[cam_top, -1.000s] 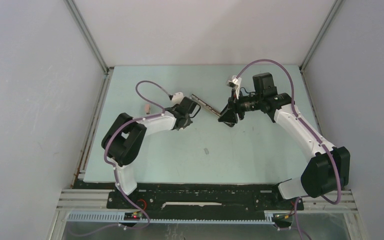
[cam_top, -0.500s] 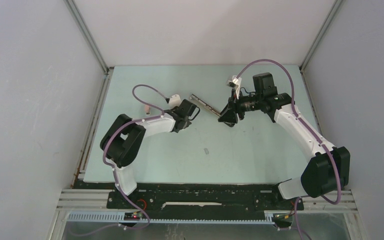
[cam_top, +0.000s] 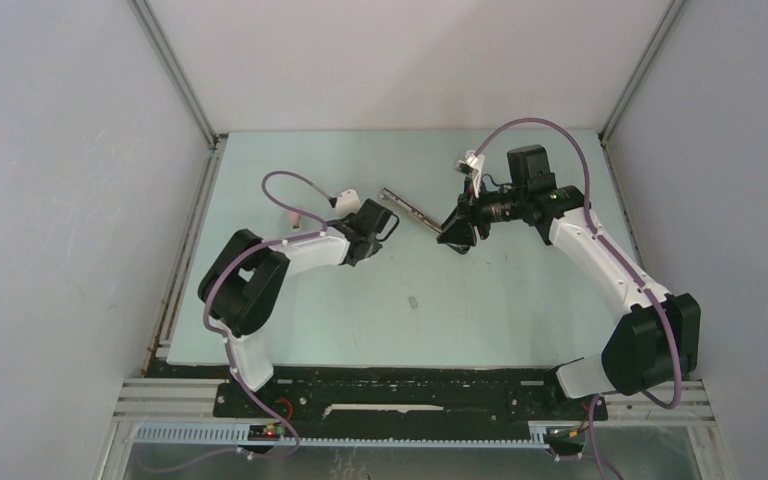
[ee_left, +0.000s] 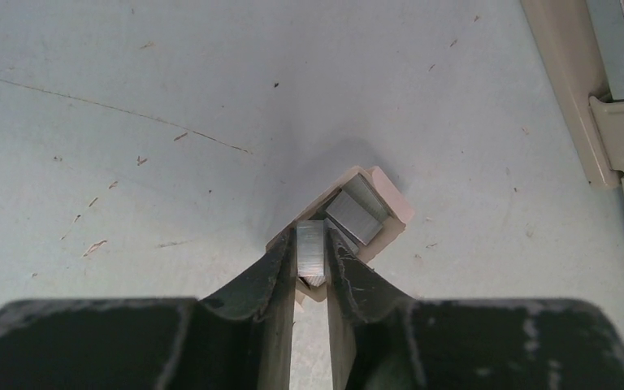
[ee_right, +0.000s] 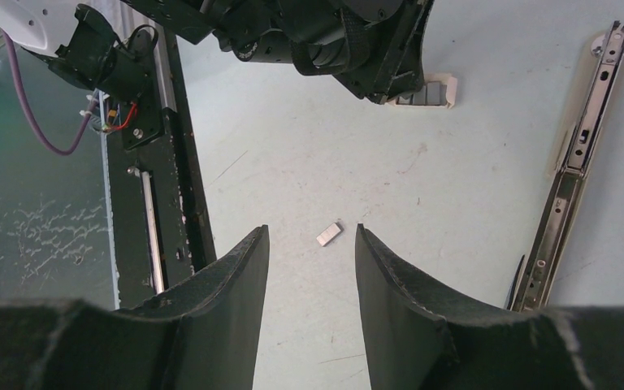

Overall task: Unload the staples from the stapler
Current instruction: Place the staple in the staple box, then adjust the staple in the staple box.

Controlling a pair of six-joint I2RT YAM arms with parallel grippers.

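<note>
Next, my left gripper lets go of the strip of staples (ee_left: pixel 310 250), backs off, and pushes it gently into the tray (ee_left: pixel 314 286) with shut fingers, because the strip it is holding stands crooked to the pink tray's sides.
My left gripper (ee_left: pixel 312 238) is shut on a short silvery strip of staples (ee_left: pixel 310 253), held just above a small pale pink tray (ee_left: pixel 393 203). Another strip (ee_left: pixel 357 213) lies in that tray. In the top view the left gripper (cam_top: pixel 386 228) hides the tray. The stapler (ee_right: pixel 581 146) lies opened out as a long metal rail (cam_top: pixel 406 206) between the two arms; its beige arm (ee_left: pixel 569 89) shows in the left wrist view. My right gripper (ee_right: pixel 311 231) hovers open and empty (cam_top: pixel 457 238). One loose strip (ee_right: pixel 329 234) lies on the table below it (cam_top: pixel 413 300).
A small pink piece (cam_top: pixel 291 215) lies left of the left arm's cable. The table (cam_top: pixel 520 300) is pale green, walled on three sides. The black mounting rail (ee_right: pixel 150 162) runs along its near edge.
The left wrist and its cable have shifted slightly to the left, and the cable now partly covers the pink piece. The right arm has not moved.
</note>
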